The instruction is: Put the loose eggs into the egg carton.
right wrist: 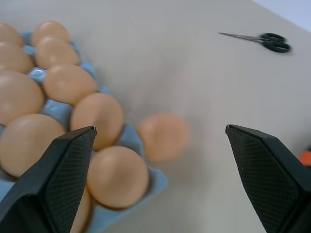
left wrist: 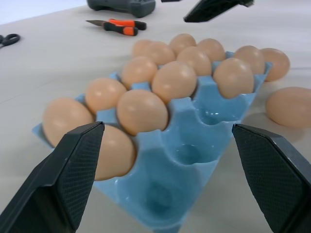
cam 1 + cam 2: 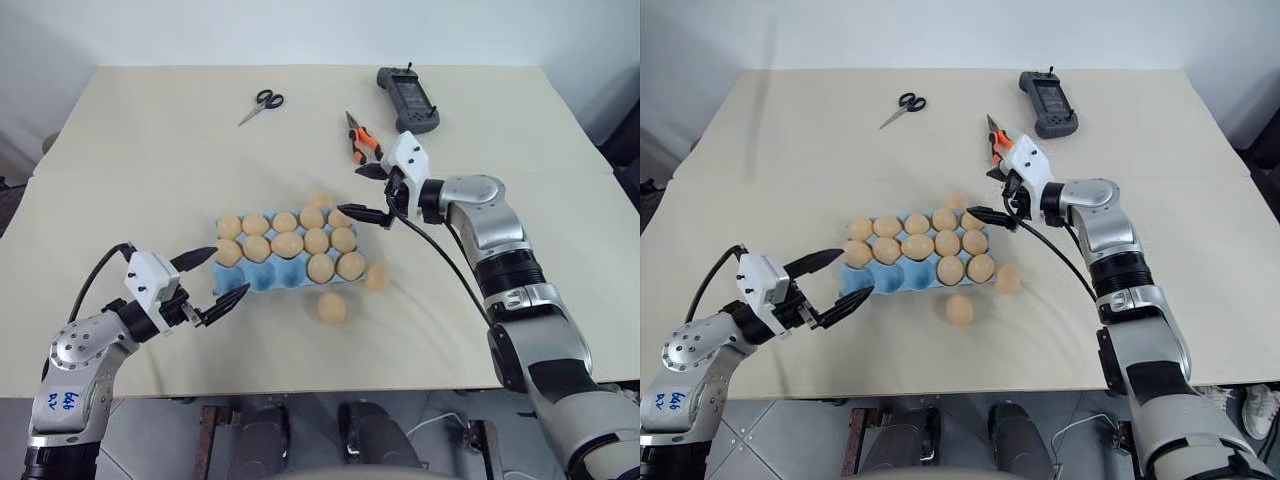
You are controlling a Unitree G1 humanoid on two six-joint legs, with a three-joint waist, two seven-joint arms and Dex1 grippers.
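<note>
The fingers of my right gripper are open wider than the loose egg [image 3: 321, 200] behind the egg carton, so I should keep moving them toward it until they close on its sides [image 1: 164, 136].
The light blue egg carton [image 3: 262, 277] lies mid-table with eggs in most cups; three cups along its near left side are bare. One loose egg [image 3: 331, 307] rests in front of the carton. A second, blurred loose egg [image 3: 377, 277] is off its near right corner. A third loose egg [image 3: 322, 200] sits just behind the far edge, also seen as a blurred egg [image 1: 163, 136]. My right gripper [image 3: 350, 191] hangs open and empty above that far right corner. My left gripper [image 3: 231, 271] is open, with its fingers either side of the carton's near left corner [image 2: 160, 204].
Black scissors [image 3: 262, 103] lie at the far left of the table. Orange-handled pliers [image 3: 358, 138] and a black handheld controller [image 3: 408, 100] are at the far right, just beyond my right gripper. Bare tabletop [image 3: 130, 200] stretches left of the carton.
</note>
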